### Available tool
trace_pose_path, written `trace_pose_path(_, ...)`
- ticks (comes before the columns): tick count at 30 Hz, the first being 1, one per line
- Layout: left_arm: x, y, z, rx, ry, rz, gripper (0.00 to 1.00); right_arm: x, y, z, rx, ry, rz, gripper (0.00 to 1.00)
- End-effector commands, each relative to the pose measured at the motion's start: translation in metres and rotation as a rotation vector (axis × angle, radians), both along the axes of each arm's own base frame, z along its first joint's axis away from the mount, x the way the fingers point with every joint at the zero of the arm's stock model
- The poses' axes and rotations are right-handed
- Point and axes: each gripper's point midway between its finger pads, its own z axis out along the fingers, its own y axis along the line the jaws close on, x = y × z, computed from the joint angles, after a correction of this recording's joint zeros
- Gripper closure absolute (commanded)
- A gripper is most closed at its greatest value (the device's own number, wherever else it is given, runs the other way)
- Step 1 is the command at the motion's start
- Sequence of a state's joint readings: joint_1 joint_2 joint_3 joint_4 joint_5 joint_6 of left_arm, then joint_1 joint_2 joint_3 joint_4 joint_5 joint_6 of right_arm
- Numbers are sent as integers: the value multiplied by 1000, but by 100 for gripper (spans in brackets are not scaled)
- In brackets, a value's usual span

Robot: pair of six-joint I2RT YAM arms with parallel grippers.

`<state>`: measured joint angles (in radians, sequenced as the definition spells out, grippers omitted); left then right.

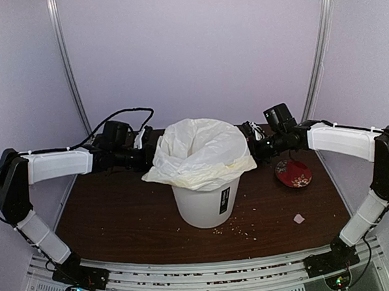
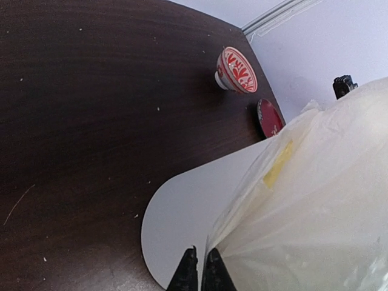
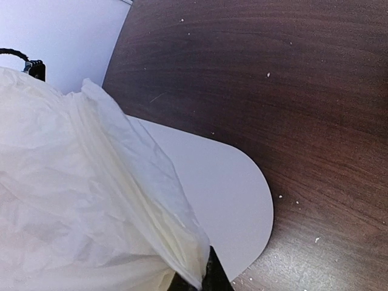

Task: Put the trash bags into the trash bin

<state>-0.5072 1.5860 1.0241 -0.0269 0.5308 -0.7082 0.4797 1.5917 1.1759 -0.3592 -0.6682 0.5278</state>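
The bag's edge [image 1: 160, 178] hangs over the outside of the bin's side, so my left gripper carries on pulling down and lets go of the bag's edge below the bin's rim [image 1: 178, 194].
The white trash bin [image 1: 201, 204] with a black label stands mid-table. The translucent cream trash bag [image 1: 201, 151] sits in its mouth, its rim spread wide over the bin's edge. My left gripper [image 1: 149, 155] is at the bag's left edge and my right gripper [image 1: 250, 144] at its right edge. In the left wrist view the fingertips [image 2: 189, 270] are pinched together on the bag's edge [image 2: 315, 200] beside the bin wall [image 2: 182, 212]. In the right wrist view the gripper [image 3: 203, 277] is shut on a fold of the bag [image 3: 79, 200] above the bin wall [image 3: 233, 194].
A red-patterned dish [image 1: 294, 173] lies right of the bin, under the right arm. A small upright bowl [image 2: 236, 70] and the red dish [image 2: 270, 118] show in the left wrist view. A small paper scrap [image 1: 299, 218] and crumbs [image 1: 238, 229] lie in front.
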Motion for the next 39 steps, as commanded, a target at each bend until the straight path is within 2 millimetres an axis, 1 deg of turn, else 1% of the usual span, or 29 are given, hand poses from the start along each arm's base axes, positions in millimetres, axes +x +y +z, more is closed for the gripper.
trace_pose_path(1,-22,22,-22,44,28,22,95,-10,-17,-11,-45,23,-39,97)
trace_pose_path(5,-38,33,-31,66,36,25,95,-15,-20,-14,-41,34,-52,96)
trace_pose_path(8,-42,41,-29,98,18,40,96,-18,-26,-12,-67,27,-65,96)
trace_pose_path(9,-43,44,-28,111,14,45,96,-18,-28,-10,-77,25,-72,96)
trace_pose_path(10,-43,46,-24,132,-4,44,96,-19,-31,-4,-86,18,-76,94)
trace_pose_path(12,-40,55,-12,178,-36,67,95,-22,-37,12,-114,-3,-86,86)
trace_pose_path(14,-40,64,-1,227,-68,85,92,-27,-50,29,-153,-31,-110,80)
trace_pose_path(15,-41,69,5,253,-85,86,88,-30,-57,40,-169,-60,-127,76)
trace_pose_path(17,-43,84,12,330,-94,119,75,-36,-73,49,-226,-74,-158,70)
trace_pose_path(18,-44,91,20,354,-112,140,69,-40,-79,53,-250,-73,-165,68)
trace_pose_path(19,-46,97,29,366,-133,161,64,-45,-85,56,-270,-73,-170,65)
trace_pose_path(20,-50,103,43,363,-163,182,59,-48,-91,61,-290,-78,-181,63)
trace_pose_path(21,-53,106,53,356,-184,190,56,-53,-95,67,-297,-83,-184,62)
trace_pose_path(23,-64,106,86,302,-277,163,52,-61,-99,84,-288,-113,-178,62)
trace_pose_path(24,-73,105,102,278,-334,135,51,-67,-96,96,-260,-144,-148,61)
trace_pose_path(25,-83,103,120,252,-399,97,50,-76,-88,111,-205,-178,-95,61)
trace_pose_path(26,-96,98,136,224,-467,38,49,-84,-83,125,-162,-226,-50,61)
trace_pose_path(27,-114,94,155,194,-552,-23,49,-94,-77,139,-113,-278,8,60)
trace_pose_path(28,-129,89,166,184,-624,-82,49,-105,-72,151,-64,-335,56,60)
trace_pose_path(29,-143,85,174,196,-705,-141,48,-113,-68,158,-35,-376,90,59)
trace_pose_path(30,-157,78,176,209,-755,-201,47,-120,-65,159,-23,-403,119,58)
trace_pose_path(31,-168,71,175,233,-789,-263,46,-126,-61,153,-30,-420,151,58)
trace_pose_path(33,-183,56,168,284,-808,-384,46,-131,-56,137,-60,-436,205,56)
trace_pose_path(34,-188,46,163,303,-804,-440,48,-132,-50,135,-62,-464,234,56)
trace_pose_path(35,-193,37,163,313,-811,-483,49,-130,-47,138,-59,-489,237,55)
trace_pose_path(37,-202,17,167,323,-843,-554,52,-127,-37,150,-43,-546,248,54)
trace_pose_path(39,-214,-3,166,326,-861,-627,55,-128,-27,155,-47,-580,277,53)
